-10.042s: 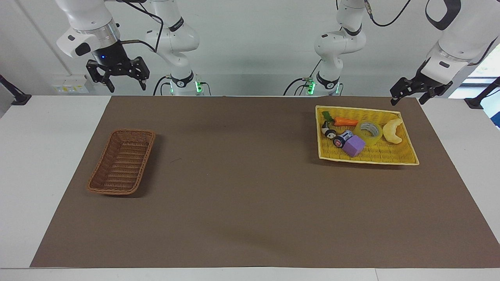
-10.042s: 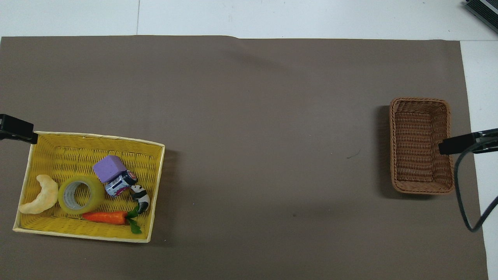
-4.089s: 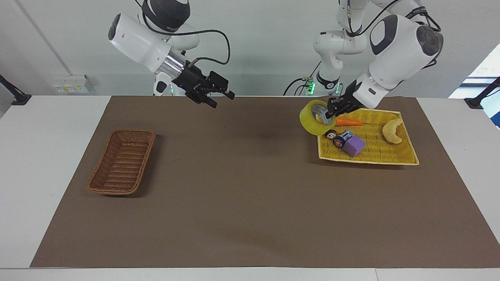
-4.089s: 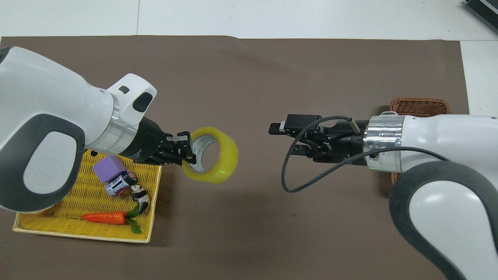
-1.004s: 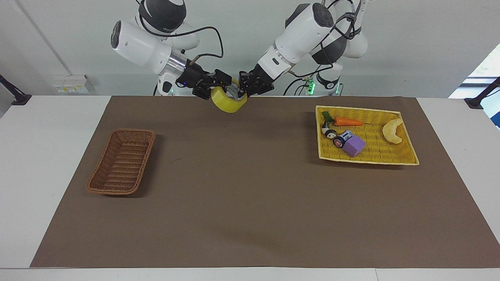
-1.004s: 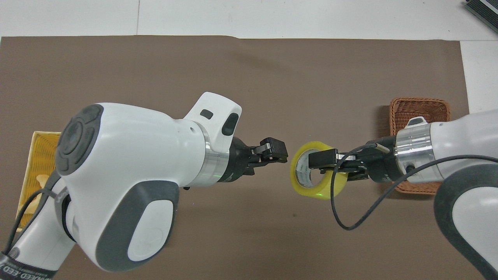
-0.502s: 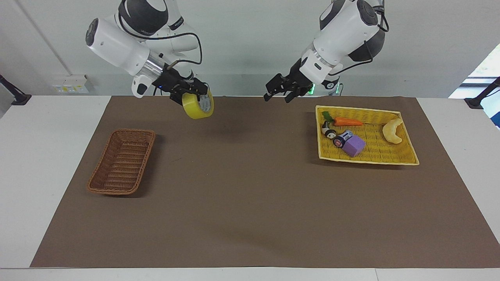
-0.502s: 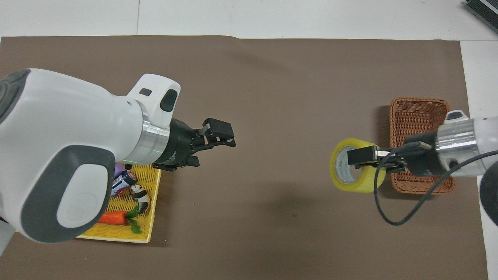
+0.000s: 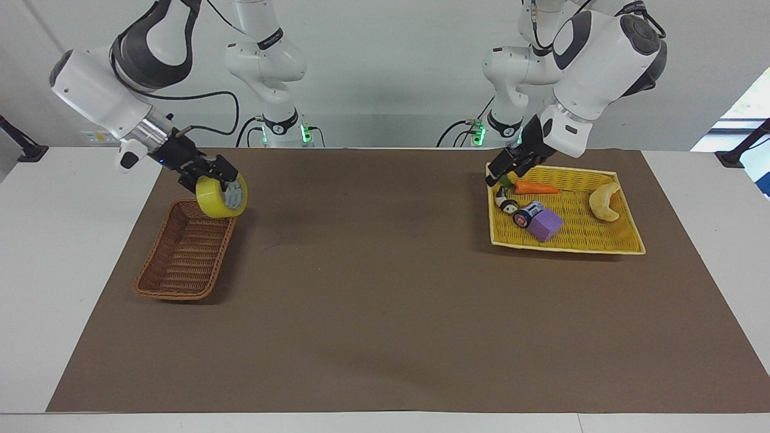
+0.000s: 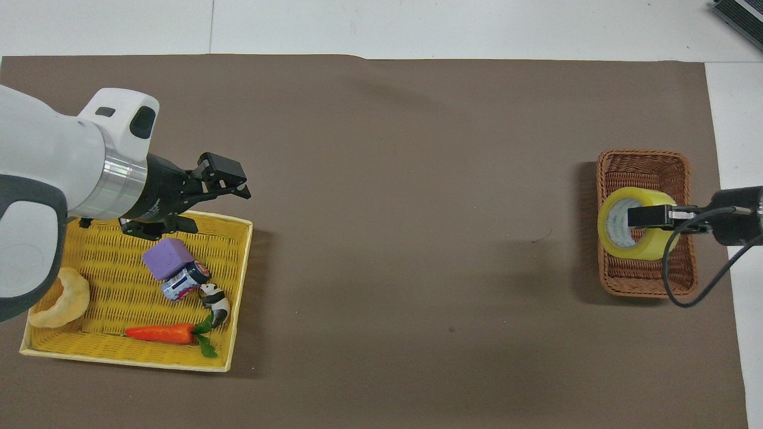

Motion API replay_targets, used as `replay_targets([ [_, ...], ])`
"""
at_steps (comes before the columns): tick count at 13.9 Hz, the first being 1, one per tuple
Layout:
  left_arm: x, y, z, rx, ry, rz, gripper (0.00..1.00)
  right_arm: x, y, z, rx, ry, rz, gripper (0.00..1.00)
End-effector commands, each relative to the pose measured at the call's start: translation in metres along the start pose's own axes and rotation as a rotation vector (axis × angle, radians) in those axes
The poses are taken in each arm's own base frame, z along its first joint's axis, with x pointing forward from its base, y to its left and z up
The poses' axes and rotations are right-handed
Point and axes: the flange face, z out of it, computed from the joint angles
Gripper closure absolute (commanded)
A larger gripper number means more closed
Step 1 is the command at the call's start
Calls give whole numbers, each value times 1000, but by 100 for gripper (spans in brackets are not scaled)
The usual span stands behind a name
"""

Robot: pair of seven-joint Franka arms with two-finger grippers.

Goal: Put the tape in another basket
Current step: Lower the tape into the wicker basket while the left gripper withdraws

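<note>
The yellow tape (image 9: 221, 197) hangs at a slant over the rim of the dark brown basket. My right gripper should therefore swing toward the basket's open middle (image 9: 184, 258), point down and lower the tape.
The roll of yellow tape (image 9: 213, 204) hangs in my right gripper (image 9: 218, 181), which is shut on its wall. It is held just above the end of the dark brown wicker basket (image 9: 180, 264) that is nearer to the robots. In the overhead view the tape (image 10: 647, 247) covers the middle of the basket (image 10: 644, 156), with the right gripper (image 10: 642, 221) over it. My left gripper (image 9: 503, 171) is open and empty over the corner of the yellow tray (image 9: 565, 246); it also shows in the overhead view (image 10: 231, 177).
The yellow woven tray (image 10: 128, 357) at the left arm's end holds a toy carrot (image 9: 534, 187), a purple block (image 9: 544, 224), a small toy car (image 10: 185, 281), a panda figure (image 10: 216, 304) and a pale crescent toy (image 9: 604, 201). A brown mat (image 9: 385, 288) covers the table.
The left gripper passed the tape to the right gripper and drew back over the yellow tray. The right gripper carried the tape from mid-table down over the brown basket.
</note>
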Motion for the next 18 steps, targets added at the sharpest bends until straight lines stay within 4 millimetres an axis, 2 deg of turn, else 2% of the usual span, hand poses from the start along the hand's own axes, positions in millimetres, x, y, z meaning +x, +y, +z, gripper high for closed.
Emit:
replay_targets([
  [1,24,-35,-14,89,36,142,0,15,35,13,-112,13,-76,100],
  [3,45,-74,-31,106,45,232,0,24,39,15,-243,13,-145,100],
  [5,52,-88,-59,166,71,316,0,36,50,25,-384,-26,-254,100],
  [7,55,-96,-74,237,73,389,0,42,58,32,-444,-44,-360,100],
  [9,50,-103,-75,280,17,467,0,45,48,39,-534,-101,-448,100],
  [11,51,-109,-84,344,-26,485,0,50,27,48,-648,-150,-541,100],
  [15,50,-119,-98,353,-52,521,0,55,-2,58,-840,-233,-694,100],
  [17,55,-131,-102,328,-46,480,0,56,-5,57,-930,-270,-770,100],
  [18,55,-132,-101,314,-47,476,0,55,-6,64,-949,-299,-809,100],
])
